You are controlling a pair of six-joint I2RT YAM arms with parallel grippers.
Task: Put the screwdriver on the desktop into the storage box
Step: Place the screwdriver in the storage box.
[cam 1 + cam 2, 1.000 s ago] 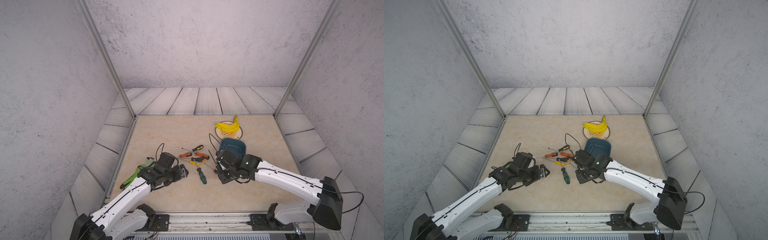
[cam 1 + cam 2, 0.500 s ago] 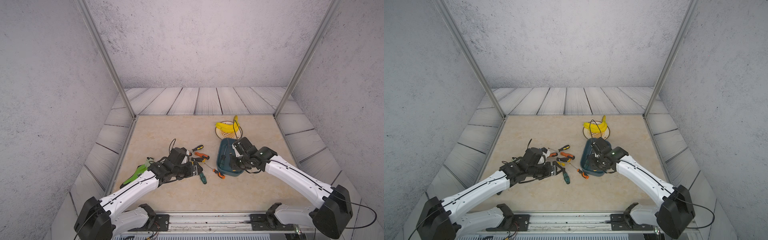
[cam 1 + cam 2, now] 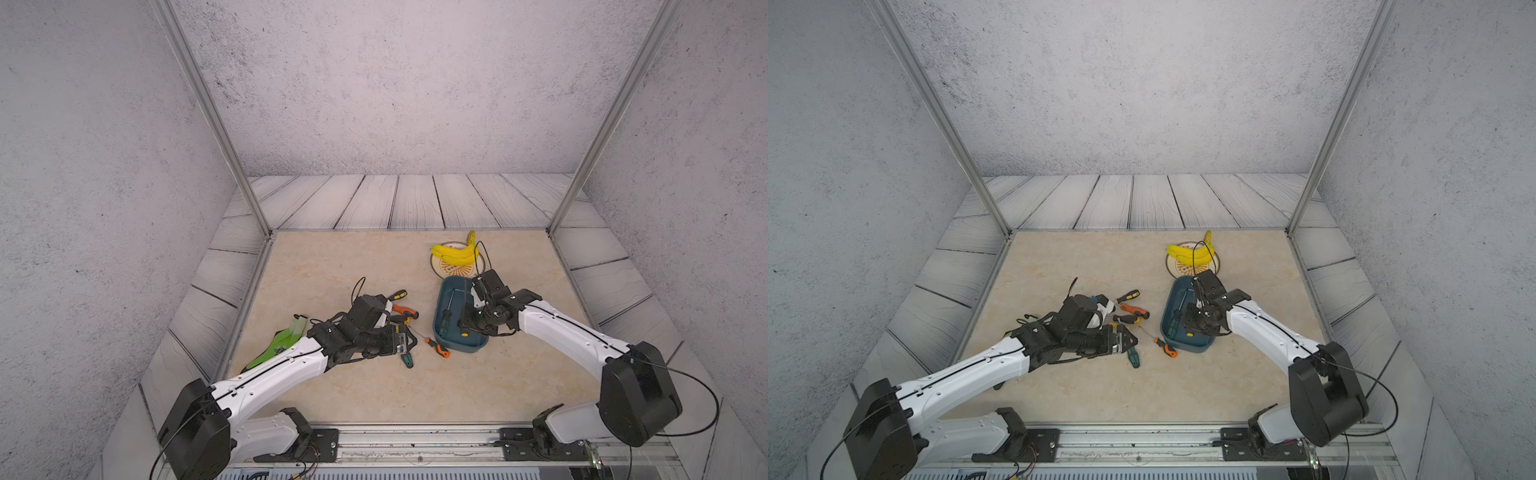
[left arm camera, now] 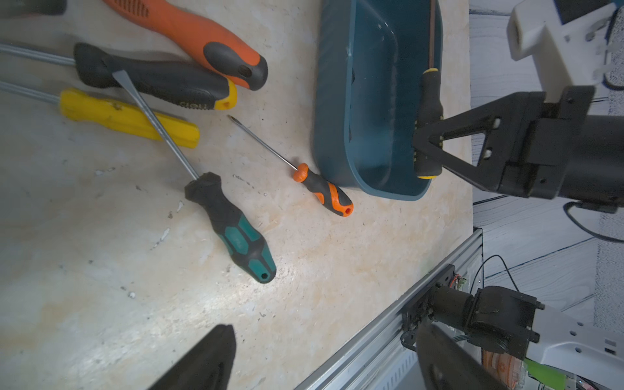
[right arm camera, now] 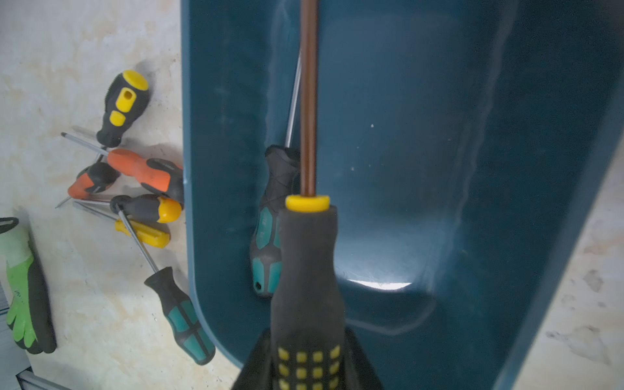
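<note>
The black-and-yellow screwdriver [image 5: 308, 247] lines up along the storage box, so my right gripper should keep lowering it until it gets to the storage box's bottom [image 5: 357, 208], then let go.
The teal storage box [image 3: 453, 299] [image 3: 1177, 291] lies lengthwise on the beige desktop [image 3: 332, 266]. My right gripper [image 5: 307, 332] [image 3: 469, 322] is shut on a black-and-yellow screwdriver [image 5: 307, 270] [image 4: 429, 98], held just above the box with its brown shaft pointing along it. A teal-and-black screwdriver [image 5: 270, 236] lies in the box beside it. My left gripper [image 4: 326, 327] [image 3: 409, 338] hangs open and empty over the desktop. It is near another teal-and-black screwdriver [image 4: 233, 226] and a small orange one [image 4: 324, 190].
Several more screwdrivers lie crossed left of the box: a yellow one [image 4: 128, 118], a black-yellow one [image 4: 155, 81], a large orange one [image 4: 202, 33]. Bananas [image 3: 455, 253] sit on a round plate [image 3: 446, 270] behind the box. A green glove [image 3: 278, 345] lies at the desktop's left edge.
My right gripper has carried the black-and-yellow screwdriver from beside the pile to the box, which now lies lengthwise. The left gripper has moved right over the pile, still open.
</note>
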